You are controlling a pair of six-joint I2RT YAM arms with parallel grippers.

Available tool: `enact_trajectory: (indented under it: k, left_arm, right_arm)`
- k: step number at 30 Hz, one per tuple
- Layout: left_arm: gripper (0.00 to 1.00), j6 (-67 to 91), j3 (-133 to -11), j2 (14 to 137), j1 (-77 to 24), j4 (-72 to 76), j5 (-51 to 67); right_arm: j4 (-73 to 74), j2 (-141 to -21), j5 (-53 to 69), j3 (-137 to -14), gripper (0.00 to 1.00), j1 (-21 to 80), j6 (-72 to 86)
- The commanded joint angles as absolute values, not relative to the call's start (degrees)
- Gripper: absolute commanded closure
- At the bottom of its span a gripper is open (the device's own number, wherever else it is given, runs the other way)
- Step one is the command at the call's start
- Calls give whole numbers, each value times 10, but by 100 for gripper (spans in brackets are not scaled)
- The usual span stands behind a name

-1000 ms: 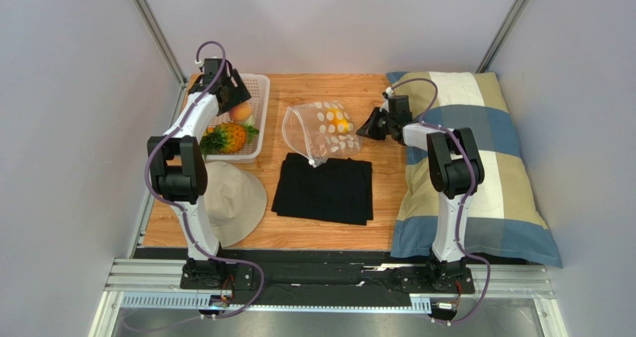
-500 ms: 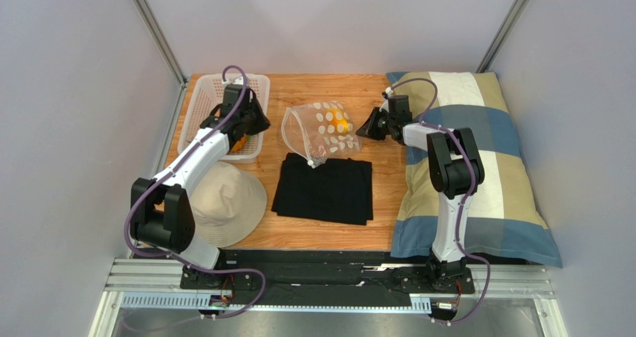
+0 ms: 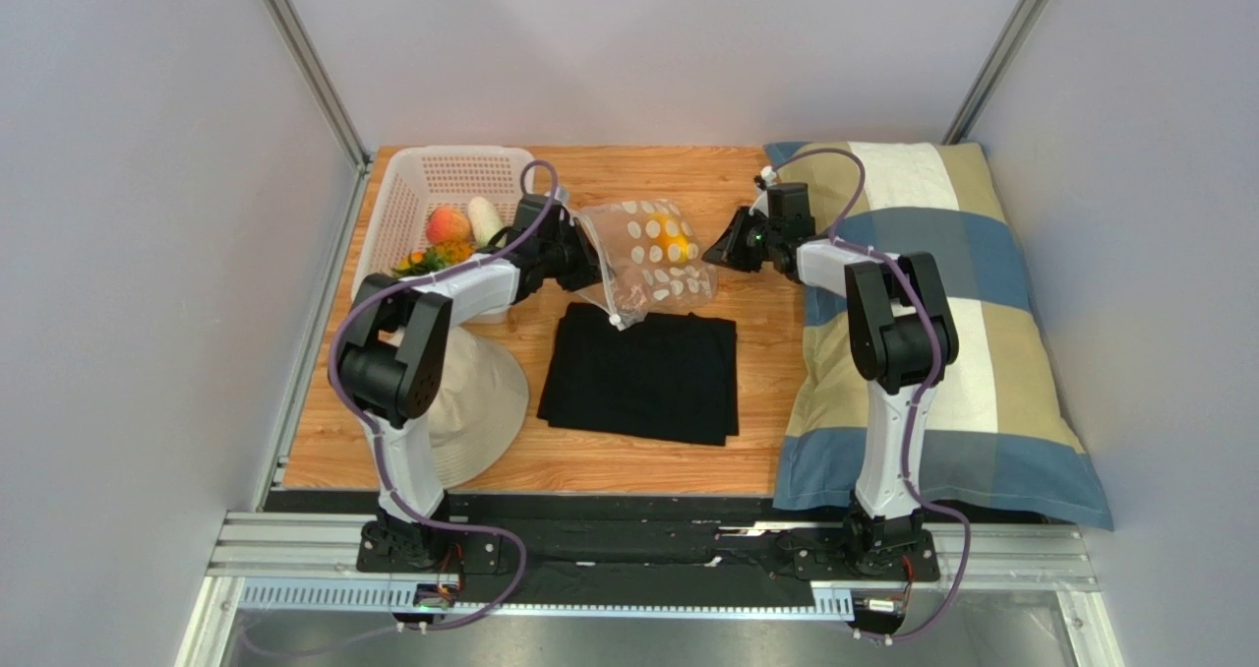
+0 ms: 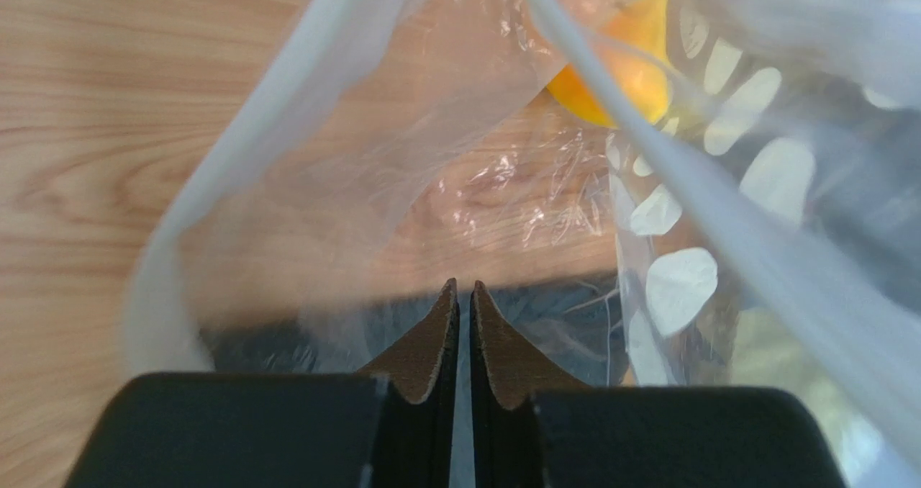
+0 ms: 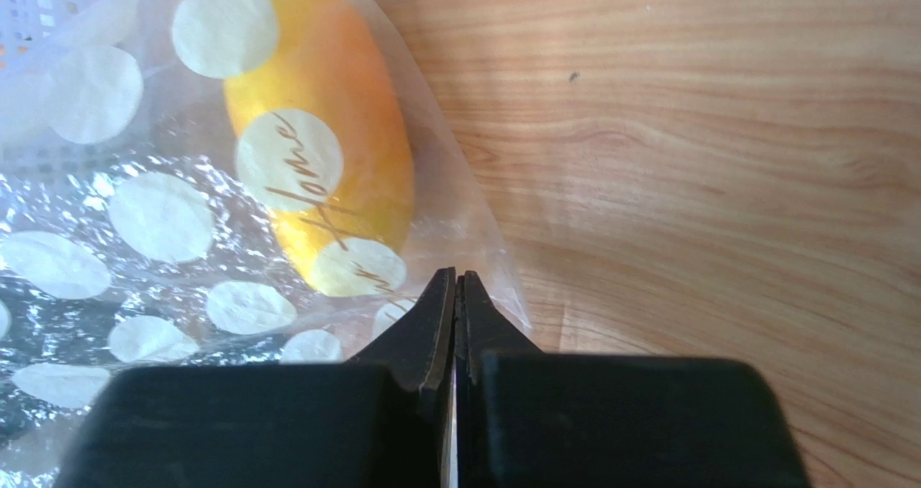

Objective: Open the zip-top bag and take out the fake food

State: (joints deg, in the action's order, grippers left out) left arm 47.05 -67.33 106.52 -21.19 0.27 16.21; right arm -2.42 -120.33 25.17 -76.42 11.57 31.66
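Note:
I should lift the bag's corner [image 3: 711, 273] with my right gripper and tip the yellow-orange fruit [image 3: 674, 239] toward my left gripper, because the fruit lies deep in the bag's closed end.
The zip-top bag [image 3: 639, 258] [image 5: 162, 218], clear with white dots, lies on the wooden table between my two grippers. Its left end gapes open, and the pale rim loops around my left gripper [image 3: 574, 261] [image 4: 463, 288]. That gripper's jaws stand together at the bag's mouth with only a thin slit and no food between them. A yellow mango [image 3: 673, 235] [image 5: 373, 175] [image 4: 654, 72] lies inside near the far right end. My right gripper [image 3: 720, 254] [image 5: 456, 278] is shut on the bag's right corner. Other fake food, a peach [image 3: 447, 226], a white piece [image 3: 483, 213] and leafy bits [image 3: 426, 260], sits in the basket.
The white perforated basket [image 3: 444, 155] stands at the back left. A folded black cloth [image 3: 639, 377] lies just in front of the bag, under its near corner. A beige hat [image 3: 473, 394] lies front left. A checked pillow [image 3: 946, 328] covers the right side.
My left arm has swung from the basket rightward to the bag's open mouth, and its jaws have closed. The right gripper has stayed on the bag's corner.

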Motion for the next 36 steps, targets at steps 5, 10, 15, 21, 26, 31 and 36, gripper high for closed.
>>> enact_trajectory:
  k: [5,10,15,21,26,31,36]
  left_arm:
    - [84,497,-737,1121,-222,112,185]
    - [69,485,-766,1148,-222,111,195]
    - [57,470,-801,1174,-222,103,205]
    - [48,440,-850,1213,-222,86,212]
    - [42,429,-883,1246,-224,104,242]
    - [36,415,-925,1277,-232,70,252]
    - [20,407,-941,1289,-234,41,242]
  right_arm:
    - [34,-1165,199,-849,100,120,270]
    - [24,-1197,171,-888,100,120,273]
    - [43,-1284,187,-986,100,123,281]
    - [43,-1337,224,-1029,100,134,295]
    - [47,-1343,237,-1031,100,147,296]
    - [51,-1347,248,-1034,100,159,297]
    - [41,-1344,257,-1026,100,162,304]
